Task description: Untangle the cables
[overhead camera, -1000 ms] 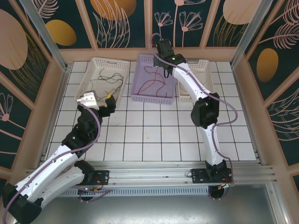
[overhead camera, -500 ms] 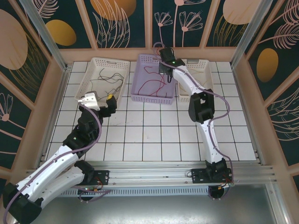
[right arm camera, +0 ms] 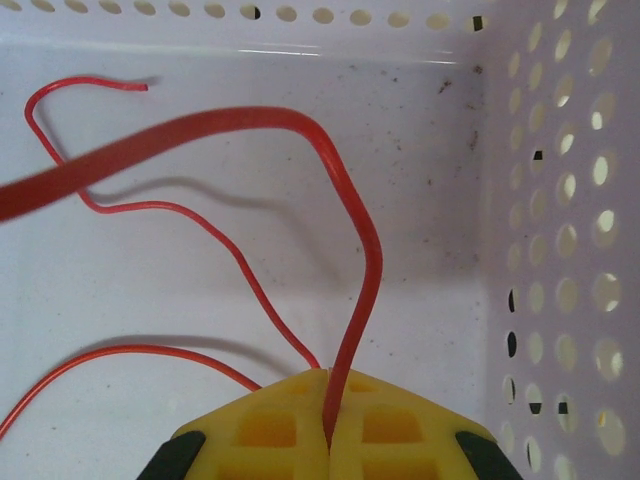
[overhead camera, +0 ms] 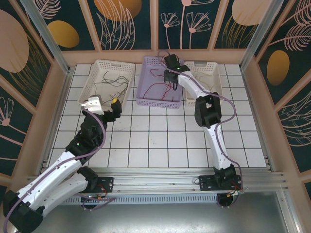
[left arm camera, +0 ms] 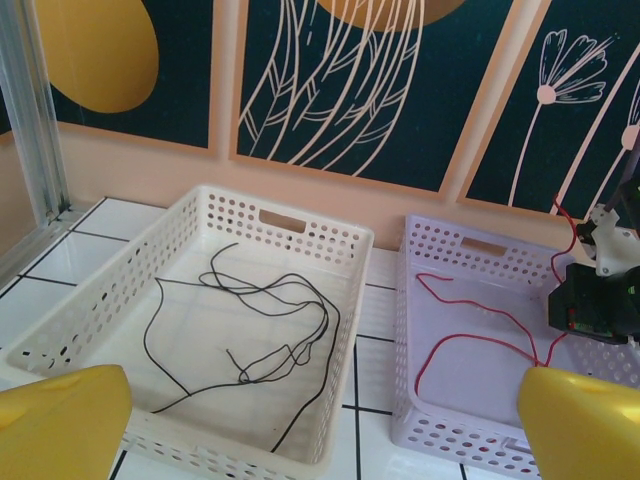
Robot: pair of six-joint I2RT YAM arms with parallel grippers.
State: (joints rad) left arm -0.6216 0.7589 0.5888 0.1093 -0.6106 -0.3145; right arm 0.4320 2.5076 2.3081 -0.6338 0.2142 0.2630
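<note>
I should keep moving my right gripper down, as the red cable's held strand (right arm camera: 368,258) is inside the lavender basket's sides, and let it go close to the lavender basket's bottom (overhead camera: 159,87).
A red cable (overhead camera: 158,89) lies looped in the lavender basket (overhead camera: 160,103). My right gripper (overhead camera: 171,78) hangs low over that basket's back right corner. Its yellow jaws are pressed together, and it is shut (right arm camera: 330,430) on a strand of the red cable (right arm camera: 360,270), which rises from the pads and arcs left. A black cable (left arm camera: 300,330) lies in loose loops inside the white basket (left arm camera: 345,300) on the left. My left gripper (left arm camera: 320,440) is open in front of that basket, with nothing between its yellow fingertips (left arm camera: 60,425). From the left wrist, the red cable (left arm camera: 470,310) leads to the right gripper (left arm camera: 590,300).
Another white basket (overhead camera: 214,68) stands to the right of the lavender one, partly behind my right arm. The perforated lavender basket wall (right arm camera: 560,200) is close to the right of the right gripper. White tiled floor (overhead camera: 155,136) stretches in front of the baskets.
My right gripper has come down and toward the near side, deeper into the lavender basket, still holding the red cable. The left arm has not moved.
</note>
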